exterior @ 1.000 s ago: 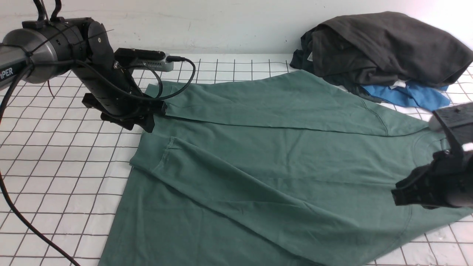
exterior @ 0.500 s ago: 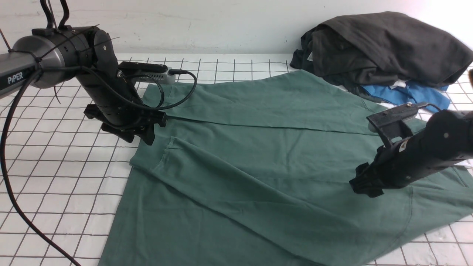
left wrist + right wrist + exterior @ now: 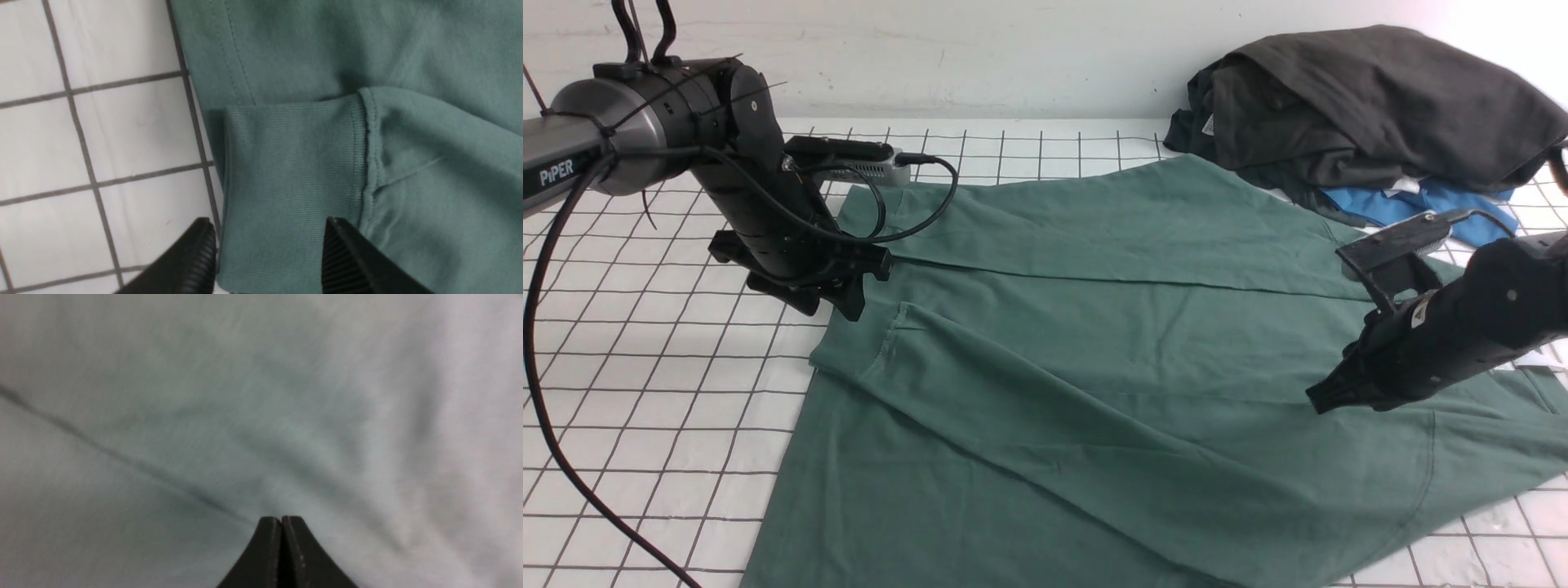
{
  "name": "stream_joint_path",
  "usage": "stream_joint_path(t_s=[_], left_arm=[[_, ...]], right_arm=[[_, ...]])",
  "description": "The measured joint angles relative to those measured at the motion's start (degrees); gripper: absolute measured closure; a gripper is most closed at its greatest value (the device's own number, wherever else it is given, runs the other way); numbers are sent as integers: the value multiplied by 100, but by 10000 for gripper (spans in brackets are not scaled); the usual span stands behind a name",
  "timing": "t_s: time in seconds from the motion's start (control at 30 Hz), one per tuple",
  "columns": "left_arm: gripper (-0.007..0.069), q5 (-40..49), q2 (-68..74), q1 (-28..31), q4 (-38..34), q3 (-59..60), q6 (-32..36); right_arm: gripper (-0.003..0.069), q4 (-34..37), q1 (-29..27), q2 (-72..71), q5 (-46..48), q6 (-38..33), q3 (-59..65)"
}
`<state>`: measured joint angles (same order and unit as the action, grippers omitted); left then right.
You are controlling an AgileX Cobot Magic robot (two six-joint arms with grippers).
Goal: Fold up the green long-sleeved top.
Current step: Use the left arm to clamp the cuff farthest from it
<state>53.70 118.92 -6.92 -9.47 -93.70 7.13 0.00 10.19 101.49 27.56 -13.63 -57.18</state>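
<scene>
The ribbed cuff's loose edge (image 3: 853,347) juts (image 3: 818,363) out beyond the body's edge. The cuff will move over the body and leave it flat when I pull.
The green long-sleeved top (image 3: 1111,343) lies spread on the grid-patterned table, both sleeves folded in over its body. My left gripper (image 3: 849,287) is at the top's far left edge. In the left wrist view it (image 3: 267,222) is open, its black fingers either side of a ribbed cuff (image 3: 290,163) that lies flat on the body fabric. My right gripper (image 3: 1327,398) hovers over the top's right part, near the shoulder. In the right wrist view it (image 3: 281,518) is shut with nothing between its jaws, above blurred green fabric (image 3: 245,416).
A dark charcoal-grey garment (image 3: 1372,106) is heaped at the back right, with a bright blue garment (image 3: 1429,214) under it, touching the top's far right edge. The white grid table cover (image 3: 645,343) shows to the left. A wall runs along the back.
My right arm has swung in from the right edge over the top's right side and come down lower. My left arm shifted a little at first and has since held still.
</scene>
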Motion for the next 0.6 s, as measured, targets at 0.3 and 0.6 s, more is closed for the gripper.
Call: stream_joint_path(t_s=[0.3,0.6], left_arm=[[293,5,0,0,0,0,0],[293,35,0,0,0,0,0]], right_arm=[[615,305,-228,-27,853,521,-79],[273,-352,-419,185,752,1134,-88]])
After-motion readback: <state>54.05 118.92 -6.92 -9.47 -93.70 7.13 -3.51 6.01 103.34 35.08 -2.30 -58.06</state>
